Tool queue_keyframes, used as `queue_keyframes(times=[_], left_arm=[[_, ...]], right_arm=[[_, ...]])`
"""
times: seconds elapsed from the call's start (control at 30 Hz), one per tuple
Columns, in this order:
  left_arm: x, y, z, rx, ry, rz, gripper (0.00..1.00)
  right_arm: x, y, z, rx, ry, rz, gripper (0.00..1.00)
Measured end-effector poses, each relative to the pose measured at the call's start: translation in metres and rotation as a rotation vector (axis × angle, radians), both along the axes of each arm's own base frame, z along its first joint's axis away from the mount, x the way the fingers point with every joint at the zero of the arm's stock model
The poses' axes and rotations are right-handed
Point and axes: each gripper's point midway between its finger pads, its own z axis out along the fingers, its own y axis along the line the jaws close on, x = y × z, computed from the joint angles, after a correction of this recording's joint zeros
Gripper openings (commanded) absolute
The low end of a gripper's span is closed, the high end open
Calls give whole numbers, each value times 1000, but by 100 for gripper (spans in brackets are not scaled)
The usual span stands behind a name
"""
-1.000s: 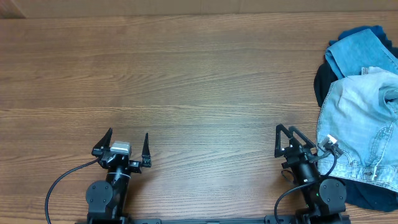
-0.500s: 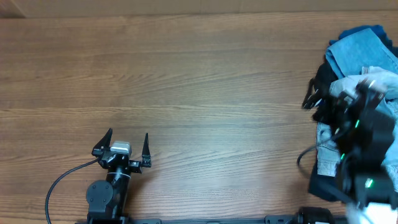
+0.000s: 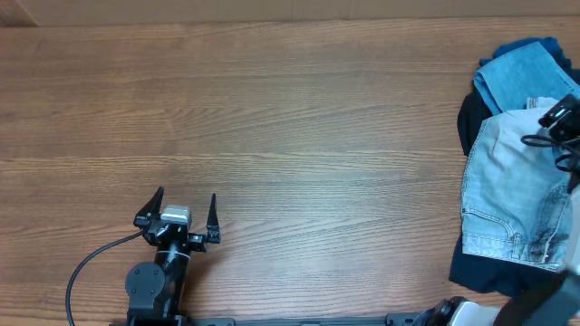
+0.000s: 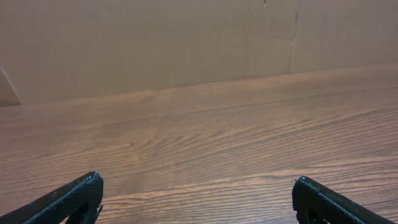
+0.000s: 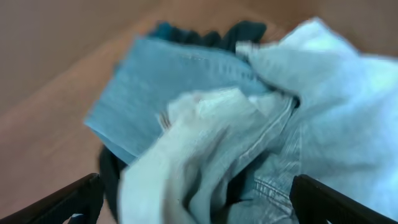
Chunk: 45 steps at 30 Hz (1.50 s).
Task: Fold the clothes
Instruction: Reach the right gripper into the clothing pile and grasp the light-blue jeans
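The pale shorts' crumpled edge (image 5: pixel 193 134) is uncovered on top of the pile. My right gripper goes on toward that edge (image 3: pixel 494 129) until its fingers close on the denim.
The clothes lie in a pile at the table's right edge. Pale light-blue denim shorts (image 3: pixel 507 190) lie on top, a medium-blue denim piece (image 3: pixel 521 77) lies behind them, and dark navy cloth (image 3: pixel 473 122) lies underneath. My right arm (image 3: pixel 562 122) hangs over the pile, mostly out of the overhead view. In the right wrist view my right gripper (image 5: pixel 196 182) is open and empty just above the crumpled pale shorts (image 5: pixel 336 93) and the medium-blue piece (image 5: pixel 168 81). My left gripper (image 3: pixel 187 197) is open and empty at the front left, far from the clothes; it also shows in the left wrist view (image 4: pixel 198 180).
The wooden table (image 3: pixel 290 118) stretches from the left gripper across to the pile. A plain brown wall (image 4: pixel 186 37) stands behind the table's far edge. A black cable (image 3: pixel 91 263) runs from the left arm's base.
My right arm has swung from its spot at the front right, up and to the right, over the clothes pile. The pale shorts lie as before. The left arm has not moved.
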Motion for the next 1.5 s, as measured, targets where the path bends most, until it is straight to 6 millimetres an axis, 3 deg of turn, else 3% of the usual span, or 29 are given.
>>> queue_keyframes(times=[0.13, 0.37, 0.7, 0.8, 1.07, 1.23, 1.37, 1.5], left_arm=[[0, 0, 0, 0, 0, 0, 100], [0, 0, 0, 0, 0, 0, 100], [0, 0, 0, 0, 0, 0, 100], [0, 0, 0, 0, 0, 0, 100], [0, 0, 0, 0, 0, 0, 100], [0, 0, 0, 0, 0, 0, 100], [0, 0, 0, 0, 0, 0, 100], [0, 0, 0, 0, 0, 0, 100]], right_arm=[[8, -2, -69, 90, 135, 31, 100], [35, 5, -102, 155, 96, 123, 100], [83, 52, -160, 135, 154, 243, 100], [96, 64, -160, 119, 131, 263, 100], [126, 120, -156, 155, 68, 367, 99], [124, 124, -156, 203, 67, 349, 87], [119, 125, -151, 265, 131, 337, 83], [121, 127, -133, 306, 166, 338, 83]])
